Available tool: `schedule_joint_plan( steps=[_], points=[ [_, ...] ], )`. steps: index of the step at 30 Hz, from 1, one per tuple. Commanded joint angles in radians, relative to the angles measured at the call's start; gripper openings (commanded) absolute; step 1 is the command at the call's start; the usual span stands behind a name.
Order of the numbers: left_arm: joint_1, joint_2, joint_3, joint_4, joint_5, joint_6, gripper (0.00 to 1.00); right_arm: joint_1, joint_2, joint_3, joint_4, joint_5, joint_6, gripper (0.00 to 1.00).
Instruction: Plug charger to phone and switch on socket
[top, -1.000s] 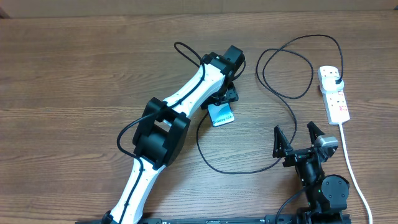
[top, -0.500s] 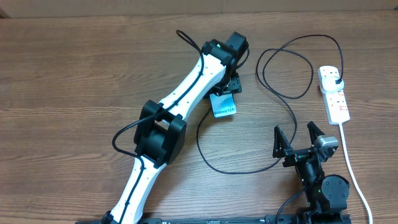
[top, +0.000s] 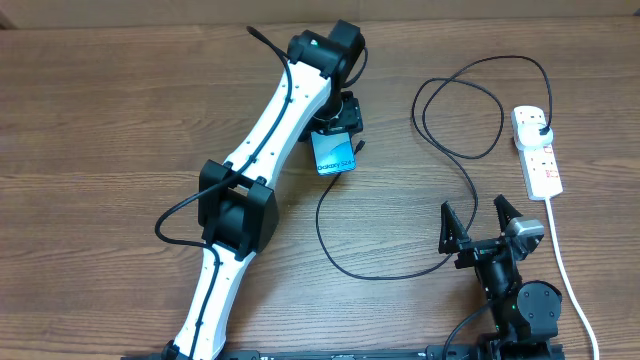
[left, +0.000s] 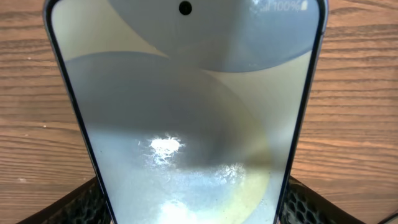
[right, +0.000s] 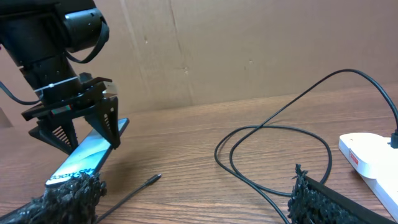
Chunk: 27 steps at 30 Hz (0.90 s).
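Observation:
My left gripper should back away because the phone's lower end faces back toward my base next to the charger's connector tip. It should then turn that end (top: 337, 167) towards my right gripper.
The phone (top: 333, 156) shows a lit light-blue screen with text near its lower end. My left gripper (top: 336, 124) is shut on its two long edges at the far centre of the table. In the left wrist view the phone (left: 186, 118) fills the frame, with a finger (left: 79, 204) against each side. Seen from the right wrist, the phone (right: 81, 158) hangs tilted, near end low. The charger (top: 462, 160) runs in loops from the socket (top: 538, 152), and its connector tip (right: 155, 179) lies loose on the wood just right of the phone. My right gripper (top: 478, 224) stands open and holds nothing.
A thick white cord (top: 563, 260) trails from the socket along the right edge towards the front. A cardboard wall (right: 217, 50) stands behind the table. The cable's big loop (right: 273, 146) lies between my right gripper and the phone.
My left arm has swung left and towards the back, carrying the phone with it, away from the cable tip. The right arm, cable and socket have not moved.

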Motion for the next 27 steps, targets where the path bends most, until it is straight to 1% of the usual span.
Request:
schedule_joint_plan(
  steps=[1,5,6,8,11,13,19,23,27],
  points=[
    [0.0,0.004,0.029,-0.029,0.027,0.045,0.7,0.005,-0.011,-0.011,0.003,-0.004,-0.001,1.0],
    [-0.001,0.004,0.029,-0.035,0.031,0.044,0.68,0.005,-0.011,-0.011,0.003,-0.005,-0.001,1.0],
    [-0.001,0.004,0.029,-0.035,0.047,0.044,0.66,0.005,-0.011,-0.011,0.003,-0.004,-0.001,1.0],
    [-0.001,0.004,0.029,-0.039,0.085,0.043,0.63,0.005,-0.011,-0.011,0.003,-0.005,-0.001,1.0],
    [-0.001,0.004,0.029,-0.057,0.179,0.043,0.62,0.005,-0.011,-0.011,0.003,-0.005,-0.001,1.0],
    [-0.001,0.004,0.029,-0.072,0.245,0.036,0.57,0.005,-0.011,-0.011,0.003,-0.004,-0.001,1.0],
    [0.0,0.004,0.029,-0.114,0.343,-0.023,0.57,0.005,-0.011,-0.011,0.003,-0.005,-0.001,1.0],
    [0.001,0.004,0.029,-0.115,0.394,-0.092,0.56,0.005,-0.011,-0.011,0.003,-0.005,-0.001,1.0],
    [0.011,0.004,0.029,-0.114,0.483,-0.148,0.55,0.005,-0.011,-0.011,0.003,-0.004,-0.001,1.0]
  ],
)
